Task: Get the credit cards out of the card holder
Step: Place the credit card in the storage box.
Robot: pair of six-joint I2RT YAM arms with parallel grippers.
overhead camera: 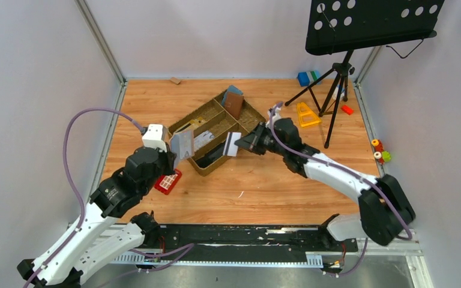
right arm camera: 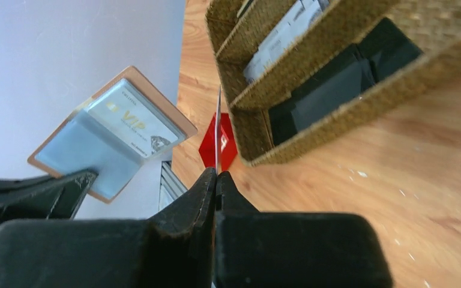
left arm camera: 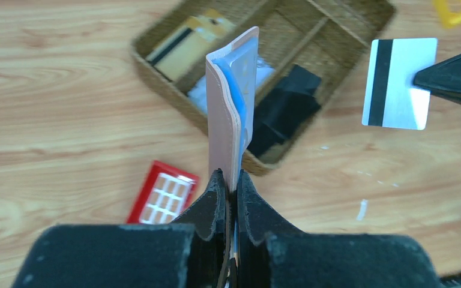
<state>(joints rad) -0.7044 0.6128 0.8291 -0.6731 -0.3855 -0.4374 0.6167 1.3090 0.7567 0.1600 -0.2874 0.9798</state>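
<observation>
The silver credit card (overhead camera: 231, 145) hangs free of the card holder, so my right gripper should keep moving it until it reaches the basket's pale cards (overhead camera: 203, 140), then let go.
My left gripper (left arm camera: 232, 180) is shut on the bottom edge of the card holder (left arm camera: 225, 120), which stands upright above the table. It is tan outside and blue-grey inside (right arm camera: 111, 135), and a pale card marked VIP (right arm camera: 135, 120) sits in its clear pocket. In the top view the holder (overhead camera: 182, 146) hangs just left of the wicker basket. My right gripper (right arm camera: 216, 175) is shut on a silver credit card with a black stripe (left arm camera: 399, 84). That card (overhead camera: 232, 144) is free of the holder, in the air over the basket's near edge, a short way to the holder's right.
The divided wicker basket (overhead camera: 183, 124) holds cards, black items and a reddish-brown wallet (overhead camera: 235, 104). A red grid-patterned block (overhead camera: 168, 182) lies under the left arm. A music stand's tripod (overhead camera: 335, 90), a yellow triangle (overhead camera: 306, 114) and small toys (overhead camera: 379, 151) stand at the back right.
</observation>
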